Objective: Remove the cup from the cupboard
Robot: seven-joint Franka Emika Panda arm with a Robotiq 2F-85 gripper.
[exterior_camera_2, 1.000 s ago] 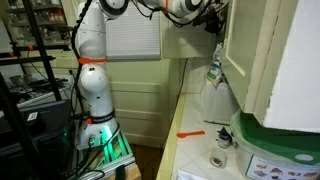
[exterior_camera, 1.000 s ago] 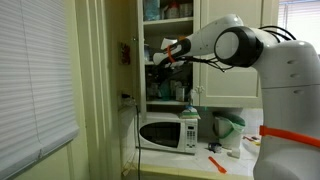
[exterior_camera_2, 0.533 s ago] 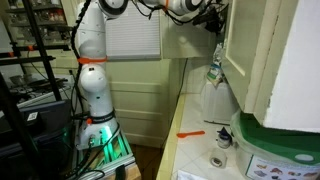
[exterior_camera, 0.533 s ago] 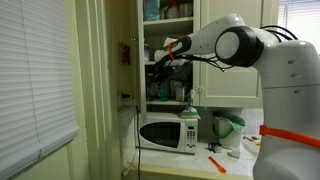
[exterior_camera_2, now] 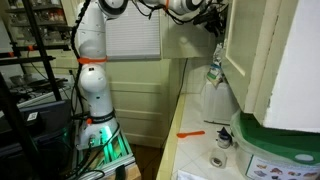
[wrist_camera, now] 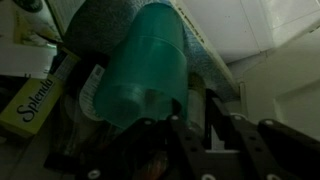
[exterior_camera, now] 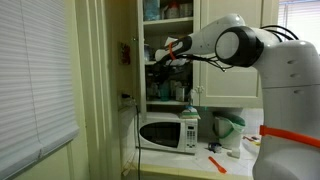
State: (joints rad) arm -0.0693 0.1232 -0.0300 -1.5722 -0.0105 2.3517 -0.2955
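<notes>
My gripper needs to open its fingers, which are close together beside the cup's side (wrist_camera: 183, 83), and straddle the cup's rim (wrist_camera: 176, 112) deeper before I pull the cup out.
In the wrist view the teal-green cup (wrist_camera: 145, 65) fills the middle of the picture, among jars on a shelf. My gripper (wrist_camera: 190, 100) sits at the picture's lower edge, its two dark fingers opening with nothing held between them. In an exterior view my gripper (exterior_camera: 160, 62) reaches into the open cream cupboard (exterior_camera: 135, 40) at a middle shelf; the teal cup can be seen there below the gripper. In an exterior view the arm's wrist (exterior_camera_2: 213, 18) is at the cupboard's door (exterior_camera_2: 245, 50).
A yellow Splenda box (wrist_camera: 30, 100) and dark jars crowd the shelf left of the cup. Below the cupboard stand a white microwave (exterior_camera: 165, 132) and a green-and-white bin (exterior_camera: 228, 128). An orange utensil (exterior_camera: 216, 163) lies on the counter.
</notes>
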